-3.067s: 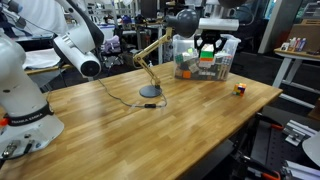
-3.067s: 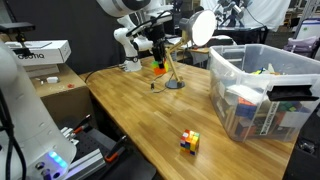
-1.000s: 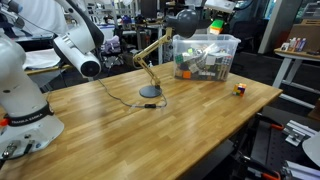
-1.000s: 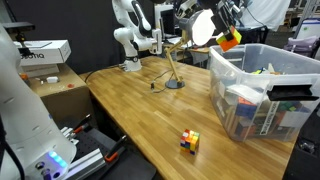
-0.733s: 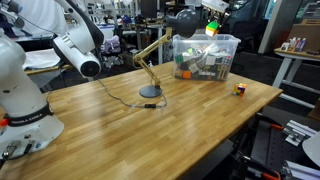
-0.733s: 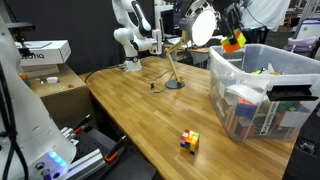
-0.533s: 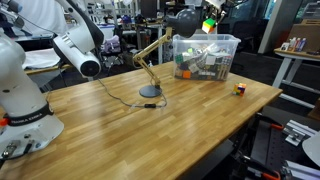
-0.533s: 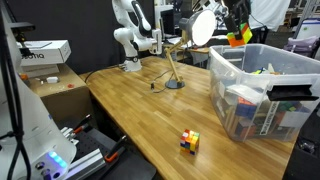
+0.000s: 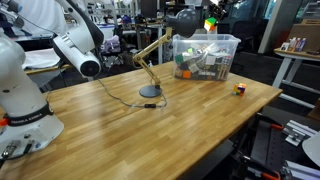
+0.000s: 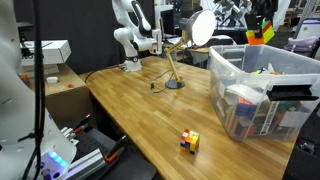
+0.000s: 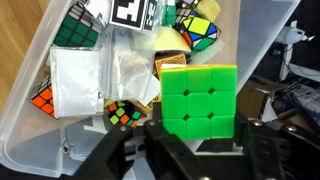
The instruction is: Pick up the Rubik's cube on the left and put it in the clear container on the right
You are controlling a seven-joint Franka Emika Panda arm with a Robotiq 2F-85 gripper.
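The Rubik's cube is hanging over the clear container's far rim [image 11: 257,50], so my gripper needs to go back toward the table side and let go of the cube above the white plastic bag [image 11: 77,82].
My gripper [image 11: 199,128] is shut on the Rubik's cube [image 11: 199,100], whose green face shows right of centre in the wrist view. In both exterior views the cube [image 9: 210,23] [image 10: 258,36] hangs high in the air above the clear container [image 9: 206,56] [image 10: 262,90]. The clear container [image 11: 80,90] lies below the cube in the wrist view, holding several puzzle cubes and white plastic bags. The gripper itself is mostly cut off at the top edge of an exterior view [image 9: 214,8].
Another multicoloured Rubik's cube [image 10: 190,141] sits on the wooden table [image 9: 150,125] near its edge. A desk lamp [image 9: 150,92] [image 10: 175,84] stands mid-table. Another white robot arm [image 9: 75,45] is at the far side.
My gripper has lifted the cube off the table area and carried it up and across until it is over the clear container.
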